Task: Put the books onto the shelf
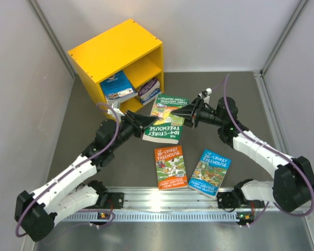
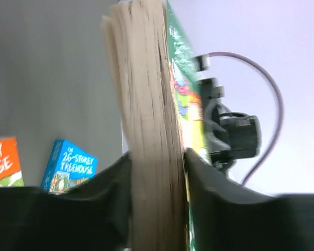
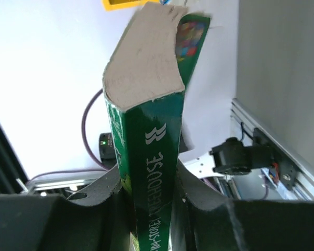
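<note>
My right gripper needs to open first, as it is holding the green book's spine (image 1: 182,128) across from the yellow shelf. My left gripper will then lay the book on the shelf's top (image 1: 99,57).
A green book (image 1: 165,121) is held flat above the table between both arms. My left gripper (image 1: 146,125) is shut on its page edge (image 2: 152,130), with a finger pressed on each side. On the opposite side, my right gripper (image 1: 186,117) is shut on the spine (image 3: 153,167). The yellow shelf (image 1: 115,52) stands at the back left. A blue book (image 1: 118,86) lies in its upper compartment and some dark-covered books (image 1: 149,90) lie in its lower compartment. An orange book (image 1: 169,166) and another blue book (image 1: 210,171) lie flat on the table near the front.
Grey walls close in the table on the left, the right and the back. A metal rail (image 1: 162,201) with the arm bases runs along the near edge. The right arm's cable (image 1: 227,99) loops above its wrist.
</note>
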`<state>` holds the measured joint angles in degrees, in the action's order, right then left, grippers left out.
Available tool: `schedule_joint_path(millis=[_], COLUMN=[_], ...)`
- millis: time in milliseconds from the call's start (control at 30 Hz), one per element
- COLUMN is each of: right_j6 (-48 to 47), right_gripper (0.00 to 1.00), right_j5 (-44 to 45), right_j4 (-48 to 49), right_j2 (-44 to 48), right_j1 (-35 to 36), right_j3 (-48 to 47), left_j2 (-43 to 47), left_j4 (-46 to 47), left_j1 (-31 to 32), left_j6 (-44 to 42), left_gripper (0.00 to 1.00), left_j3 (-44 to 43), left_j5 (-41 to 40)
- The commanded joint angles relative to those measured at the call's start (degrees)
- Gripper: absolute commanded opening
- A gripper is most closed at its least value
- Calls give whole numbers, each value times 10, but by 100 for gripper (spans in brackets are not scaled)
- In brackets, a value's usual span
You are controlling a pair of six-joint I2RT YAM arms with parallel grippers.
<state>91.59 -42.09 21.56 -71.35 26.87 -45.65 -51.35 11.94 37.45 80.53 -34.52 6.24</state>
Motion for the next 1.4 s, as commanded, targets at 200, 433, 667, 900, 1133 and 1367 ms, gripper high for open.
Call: schedule_joint_path(millis=[200,433,667,900,1133,1367], right_j6=[115,49,103,104,89,63], right_gripper=[6,81,82,83,82,82], right_j5=[1,-17,-27,-43,-53,-68], right_j4=[212,105,196,185,157,122], right_j2=[-8,-5,31,68,89,91], right_j1=[8,6,-23,-56,-64,-68], right_j3=[-17,-104,-35,6,22,28], left_j2=[-80,-153,-277,-313,-314,-349], left_j4=[-284,-374,-408,-414,-396,-410], left_j1=[3,-23,-115,-231,-293,-324], left_j6=[-160,-281,-365,-361,-366,-354], left_gripper=[0,0,0,0,0,0], left_j3=[-265,-468,-706,-770,-718,-693], left_j5=[-44,-133,-107,-128,-189,-236])
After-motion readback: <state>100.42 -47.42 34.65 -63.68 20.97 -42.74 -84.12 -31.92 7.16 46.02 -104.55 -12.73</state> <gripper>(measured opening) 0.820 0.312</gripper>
